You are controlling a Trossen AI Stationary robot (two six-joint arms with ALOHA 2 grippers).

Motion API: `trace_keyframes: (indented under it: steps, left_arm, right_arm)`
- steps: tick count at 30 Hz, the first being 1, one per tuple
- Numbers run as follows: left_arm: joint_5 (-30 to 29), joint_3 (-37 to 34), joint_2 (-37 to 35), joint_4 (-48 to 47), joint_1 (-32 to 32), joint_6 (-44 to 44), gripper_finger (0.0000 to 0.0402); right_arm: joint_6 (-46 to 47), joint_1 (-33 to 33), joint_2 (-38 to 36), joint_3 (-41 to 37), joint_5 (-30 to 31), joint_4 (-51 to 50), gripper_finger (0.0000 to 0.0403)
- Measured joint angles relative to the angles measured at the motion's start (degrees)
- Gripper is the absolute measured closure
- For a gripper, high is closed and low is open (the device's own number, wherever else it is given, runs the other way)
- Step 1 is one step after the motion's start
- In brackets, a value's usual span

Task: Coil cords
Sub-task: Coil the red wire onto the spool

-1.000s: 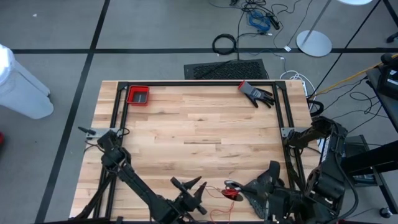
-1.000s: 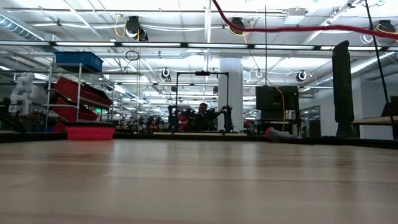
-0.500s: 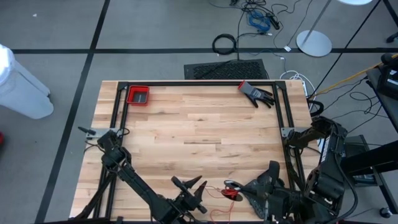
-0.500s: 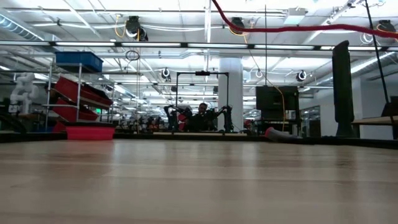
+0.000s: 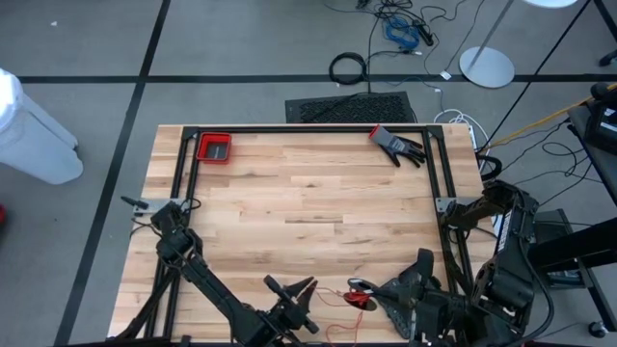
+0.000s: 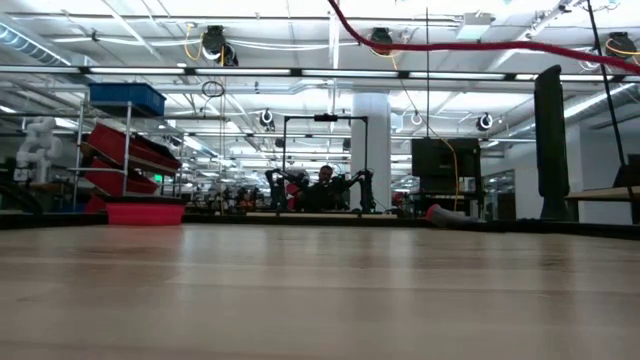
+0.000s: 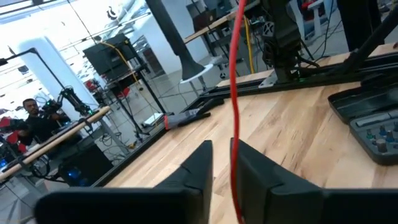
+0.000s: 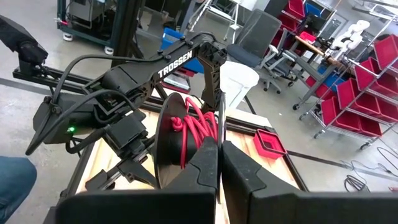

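A gap (image 7: 224, 158) shows beside the red cord between my left gripper's fingers, so next I open them, centre the cord (image 7: 235, 130) and pinch it at their ends before winding.
The red cord (image 5: 333, 292) runs from a small black disc (image 8: 168, 143), with red turns wound on it (image 8: 194, 132), across to my left gripper (image 5: 294, 289). It passes between the left gripper's (image 7: 222, 149) two fingers. These stand close together with a narrow gap still showing, and the cord (image 7: 234, 93) lies along the inner side of one. My right gripper (image 5: 374, 292) is shut on the disc near the table's near edge. In the low view the cord (image 6: 480, 45) crosses high up, clear of the table. My left gripper has the cord (image 7: 234, 163) between its fingers, close against one finger (image 7: 249, 163); I cannot tell whether it touches. My right gripper pinches a thin pale edge (image 8: 219, 127) beside the wound turns between its two fingers (image 8: 205, 163). The disc stands on edge above the fingers, clear of the table.
A red bin (image 5: 214, 147) sits at the table's far left corner and a black-and-red glove (image 5: 397, 145) at the far right. Black frame rails (image 5: 308, 129) run along the far edge and both sides. A person (image 7: 28, 109) shows in the room beyond.
My left gripper's fingers have drawn closer together around the red cord, staying in place. My right gripper and the disc have kept still.
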Motion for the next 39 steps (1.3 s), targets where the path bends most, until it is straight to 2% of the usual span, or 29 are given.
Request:
trace_keyframes:
  steps: [6, 15, 18, 21, 29, 39]
  left_arm:
    - [0.0, 0.0, 0.0, 0.0, 0.0, 0.0, 0.0395]
    - [0.5, 0.0, 0.0, -0.2, 0.1, 0.1, 0.0391]
    - [2.2, 0.0, 0.0, -0.2, 0.1, 2.9, 0.0390]
    - [2.7, 0.0, 0.0, 0.0, -0.1, 5.6, 0.0375]
    - [3.6, 0.0, 0.0, 0.0, -1.3, 9.6, 0.0291]
    - [3.8, 0.0, 0.0, -0.3, -1.6, 10.6, 0.0282]
  right_arm:
    - [0.0, 0.0, 0.0, 0.0, 0.0, 0.0, 0.0403]
    - [0.4, 0.0, 0.0, 0.0, 0.0, 0.0, 0.0403]
    - [0.7, 0.0, 0.0, 0.0, 0.0, 0.0, 0.0403]
    - [0.7, 0.0, 0.0, 0.0, 0.0, 0.0, 0.0403]
    - [0.7, 0.0, 0.0, 0.0, 0.0, -0.1, 0.0403]
    - [0.7, 0.0, 0.0, 0.0, 0.0, -0.4, 0.0403]
